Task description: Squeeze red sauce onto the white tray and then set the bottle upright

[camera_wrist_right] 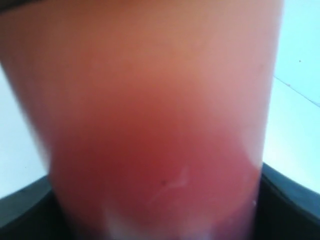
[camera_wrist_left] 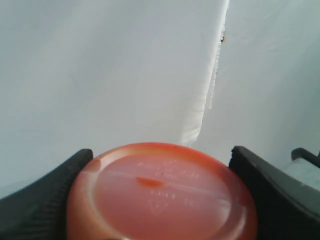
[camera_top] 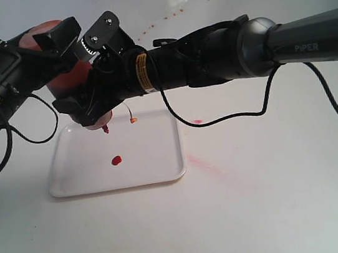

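Observation:
The robot's left gripper is holding the base end of the upside-down bottle [camera_top: 35, 37], so it needs to let go and move away before the right gripper turns the bottle upright [camera_top: 66, 84].
The bottle [camera_top: 61, 86] hangs upside down and tilted over the far left part of the white tray [camera_top: 155, 160]. Its nozzle [camera_top: 105, 128] points down with a red drop at the tip, and the small tethered cap [camera_top: 133, 119] dangles beside it. One blob of red sauce [camera_top: 116, 160] lies on the tray below. My left gripper [camera_top: 45, 52] is shut on the bottle's base end; the round base [camera_wrist_left: 165, 200] sits between its fingers [camera_wrist_left: 45, 200]. My right gripper [camera_top: 84, 82] is shut on the bottle's body [camera_wrist_right: 150, 125], which fills the right wrist view.
Faint pink smears [camera_top: 208, 162] stain the table right of the tray, with a small pink spot [camera_top: 197, 121] behind it. Red specks [camera_top: 160, 22] dot the back wall. A black cable [camera_top: 218, 119] droops from the right arm.

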Action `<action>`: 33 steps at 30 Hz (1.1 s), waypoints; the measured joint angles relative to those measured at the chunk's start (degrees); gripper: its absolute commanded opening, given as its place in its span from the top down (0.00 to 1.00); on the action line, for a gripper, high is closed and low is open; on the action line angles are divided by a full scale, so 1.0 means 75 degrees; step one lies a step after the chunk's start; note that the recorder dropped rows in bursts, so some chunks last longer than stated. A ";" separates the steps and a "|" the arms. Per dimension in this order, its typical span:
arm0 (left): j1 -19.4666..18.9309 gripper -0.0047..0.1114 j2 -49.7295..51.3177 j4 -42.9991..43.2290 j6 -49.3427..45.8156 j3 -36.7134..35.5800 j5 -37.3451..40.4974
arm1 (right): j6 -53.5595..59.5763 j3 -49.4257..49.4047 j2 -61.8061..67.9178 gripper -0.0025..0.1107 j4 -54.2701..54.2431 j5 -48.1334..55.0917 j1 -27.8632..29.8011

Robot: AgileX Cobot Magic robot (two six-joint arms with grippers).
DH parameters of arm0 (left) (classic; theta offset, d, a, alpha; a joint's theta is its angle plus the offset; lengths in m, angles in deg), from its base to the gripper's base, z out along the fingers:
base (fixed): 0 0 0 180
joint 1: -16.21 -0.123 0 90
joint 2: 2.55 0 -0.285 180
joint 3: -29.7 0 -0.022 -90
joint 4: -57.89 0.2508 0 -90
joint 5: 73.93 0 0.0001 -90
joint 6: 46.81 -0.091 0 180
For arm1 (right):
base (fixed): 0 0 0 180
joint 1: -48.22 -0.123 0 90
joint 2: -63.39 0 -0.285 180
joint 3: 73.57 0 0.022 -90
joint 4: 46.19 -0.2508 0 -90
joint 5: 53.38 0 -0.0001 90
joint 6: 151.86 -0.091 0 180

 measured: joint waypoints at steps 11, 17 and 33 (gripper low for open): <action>0.0000 0.50 0.0000 0.0012 0.0035 0.0000 -0.0084 | -0.0029 0.0000 -0.0104 0.98 0.0095 0.0068 0.0000; 0.0000 0.49 0.0000 0.0028 0.0053 0.0000 -0.0314 | -0.0029 0.0000 -0.0188 0.98 0.0164 0.0161 0.0000; 0.0000 0.06 -0.0099 -0.0045 -0.0036 0.0071 -0.0758 | -0.0029 -0.0082 -0.0180 0.98 0.0276 0.0463 0.0000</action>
